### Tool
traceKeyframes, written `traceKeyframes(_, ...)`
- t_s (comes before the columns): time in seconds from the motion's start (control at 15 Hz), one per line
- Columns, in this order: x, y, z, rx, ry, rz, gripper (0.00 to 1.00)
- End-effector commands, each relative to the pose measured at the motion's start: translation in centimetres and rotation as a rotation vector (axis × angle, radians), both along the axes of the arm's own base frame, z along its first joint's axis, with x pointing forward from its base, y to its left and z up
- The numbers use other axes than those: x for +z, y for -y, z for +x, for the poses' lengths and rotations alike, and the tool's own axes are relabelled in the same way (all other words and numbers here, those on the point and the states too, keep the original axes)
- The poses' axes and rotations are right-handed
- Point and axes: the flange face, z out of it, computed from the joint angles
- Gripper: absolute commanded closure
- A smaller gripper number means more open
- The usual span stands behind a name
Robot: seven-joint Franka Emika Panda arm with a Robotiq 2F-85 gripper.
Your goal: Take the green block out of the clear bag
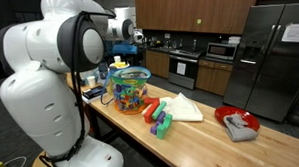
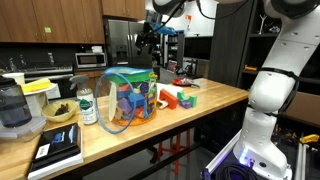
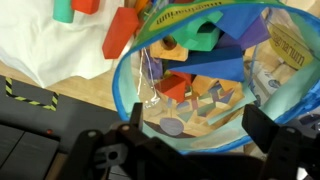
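My open fingers are short of the green block, which lies near the clear bag's far rim point(image 3: 188, 14), so my gripper should move over the green block point(image 3: 200, 38) before it reaches down.
The clear bag point(image 1: 129, 89) stands on the wooden counter, full of small multicoloured blocks; it also shows in an exterior view point(image 2: 130, 100). In the wrist view I look down into its blue-rimmed mouth point(image 3: 125, 95). A green block point(image 3: 205, 37) lies among the blocks inside, near the far rim. My gripper point(image 3: 200, 125) is open and empty, its two black fingers over the bag's opening. In both exterior views the gripper point(image 1: 137, 37) point(image 2: 150, 40) hangs well above the bag.
Beside the bag lie a folded white cloth point(image 1: 184, 108), an orange-red block point(image 1: 151, 107) and a green block point(image 1: 160, 123). A red plate with a grey rag point(image 1: 238, 123) sits further along. A bottle point(image 2: 87, 105), a bowl point(image 2: 60, 112) and a water jug point(image 2: 15, 105) stand on the bag's other side.
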Motion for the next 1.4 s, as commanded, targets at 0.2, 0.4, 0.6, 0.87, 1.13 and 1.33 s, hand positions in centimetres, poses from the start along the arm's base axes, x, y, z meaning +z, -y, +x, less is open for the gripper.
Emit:
traceKeyframes(0.2,-0.3,-2.4,1.1,0.052,-0.003,-0.011,0.0)
traceKeyframes(0.4,-0.3,-2.2,1.2,0.049,-0.003,-0.011,0.0)
traceKeyframes(0.6,-0.3,-2.0,1.2,0.046,-0.003,-0.01,0.0)
traceKeyframes(0.87,-0.3,-2.1,1.2,0.046,-0.003,-0.01,0.0)
traceKeyframes(1.13,-0.3,-2.1,1.2,0.046,-0.003,-0.01,0.0)
traceKeyframes(1.33,-1.1,-2.4,1.5,0.044,-0.012,-0.008,0.0)
